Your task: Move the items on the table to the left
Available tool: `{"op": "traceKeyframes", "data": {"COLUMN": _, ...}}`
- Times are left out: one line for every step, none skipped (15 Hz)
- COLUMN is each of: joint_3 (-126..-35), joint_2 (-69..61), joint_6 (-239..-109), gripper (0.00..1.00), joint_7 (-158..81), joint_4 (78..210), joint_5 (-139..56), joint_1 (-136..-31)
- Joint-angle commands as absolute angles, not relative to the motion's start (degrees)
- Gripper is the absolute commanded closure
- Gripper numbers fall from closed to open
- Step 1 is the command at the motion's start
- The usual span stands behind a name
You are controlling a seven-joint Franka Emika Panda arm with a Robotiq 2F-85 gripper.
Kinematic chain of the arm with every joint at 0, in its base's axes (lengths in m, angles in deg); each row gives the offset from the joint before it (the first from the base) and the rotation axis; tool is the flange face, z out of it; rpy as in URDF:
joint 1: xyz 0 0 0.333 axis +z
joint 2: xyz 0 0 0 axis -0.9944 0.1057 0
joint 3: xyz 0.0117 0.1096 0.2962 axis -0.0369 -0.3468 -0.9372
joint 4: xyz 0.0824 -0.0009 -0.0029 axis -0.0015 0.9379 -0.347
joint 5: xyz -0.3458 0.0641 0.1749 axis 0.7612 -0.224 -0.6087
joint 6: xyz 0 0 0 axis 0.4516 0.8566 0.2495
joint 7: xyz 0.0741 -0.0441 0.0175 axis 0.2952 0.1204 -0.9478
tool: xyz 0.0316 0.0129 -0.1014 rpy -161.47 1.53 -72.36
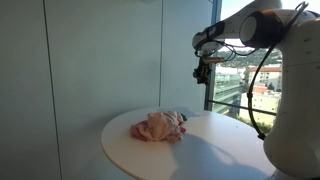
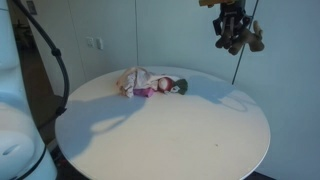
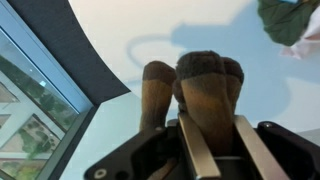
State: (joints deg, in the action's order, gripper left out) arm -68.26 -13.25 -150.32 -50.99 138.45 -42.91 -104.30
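My gripper keeps carrying the brown plush toy [image 3: 206, 88] toward the heap's side until it can let go there, because the toy is still hanging high up and off to one side of the heap of pink cloths [image 2: 148, 83].
My gripper [image 2: 233, 28] hangs high above the round white table [image 2: 170, 125] and is shut on a brown plush toy [image 2: 245, 38]. In the wrist view the toy [image 3: 195, 85] sits between the two fingers [image 3: 212, 135], its brown limbs sticking out past them. In an exterior view the gripper [image 1: 203, 68] is high up by the window. A heap of pink cloths with a red-and-white plush vegetable with green leaves poking out lies on the table's far side; it also shows in an exterior view [image 1: 160, 126]. A corner of it shows in the wrist view [image 3: 292, 22].
A large window [image 1: 245, 85] with a dark frame stands beside the table. A grey wall panel [image 1: 90, 60] is behind it. The robot's white base [image 2: 18, 120] stands at the table's edge, with a black cable [image 2: 55, 60] arching over it.
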Motion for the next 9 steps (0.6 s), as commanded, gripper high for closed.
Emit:
{"op": "traceKeyframes", "data": {"joint_3": -72.1, "joint_2": -18.6, "joint_6": -144.3, "gripper": 0.95, "joint_7": -53.8, "joint_4": 139.3, "joint_5": -42.9, "joint_1": -99.1}}
{"op": "traceKeyframes", "data": {"joint_3": -73.5, "joint_2": -19.1, "joint_6": -142.6, "gripper": 0.95, "joint_7": -53.9, "joint_4": 139.1, "joint_5": -43.2, "joint_1": -97.4}}
{"op": "traceKeyframes", "data": {"joint_3": -75.0, "joint_2": -19.4, "joint_6": -141.1, "gripper": 0.95, "joint_7": -53.9, "joint_4": 138.8, "joint_5": -43.6, "joint_1": -95.6}}
{"op": "traceKeyframes", "data": {"joint_3": -76.5, "joint_2": -19.2, "joint_6": -139.9, "gripper": 0.95, "joint_7": -53.7, "joint_4": 138.5, "joint_5": -44.2, "joint_1": -93.8}}
{"op": "traceKeyframes", "data": {"joint_3": -77.7, "joint_2": -18.5, "joint_6": -138.8, "gripper": 0.95, "joint_7": -54.3, "joint_4": 137.9, "joint_5": -44.8, "joint_1": -92.4}}
{"op": "traceKeyframes", "data": {"joint_3": -78.6, "joint_2": -17.3, "joint_6": -138.2, "gripper": 0.95, "joint_7": -55.4, "joint_4": 137.2, "joint_5": -45.8, "joint_1": -91.3}}
{"op": "traceKeyframes", "data": {"joint_3": -79.4, "joint_2": -16.1, "joint_6": -137.6, "gripper": 0.95, "joint_7": -56.6, "joint_4": 136.7, "joint_5": -46.9, "joint_1": -90.4}}
{"op": "traceKeyframes", "data": {"joint_3": -80.1, "joint_2": -14.8, "joint_6": -136.8, "gripper": 0.95, "joint_7": -58.2, "joint_4": 135.9, "joint_5": -48.6, "joint_1": -89.7}}
{"op": "traceKeyframes", "data": {"joint_3": -80.5, "joint_2": -13.3, "joint_6": -136.4, "gripper": 0.95, "joint_7": -60.3, "joint_4": 135.6, "joint_5": -50.4, "joint_1": -89.5}}
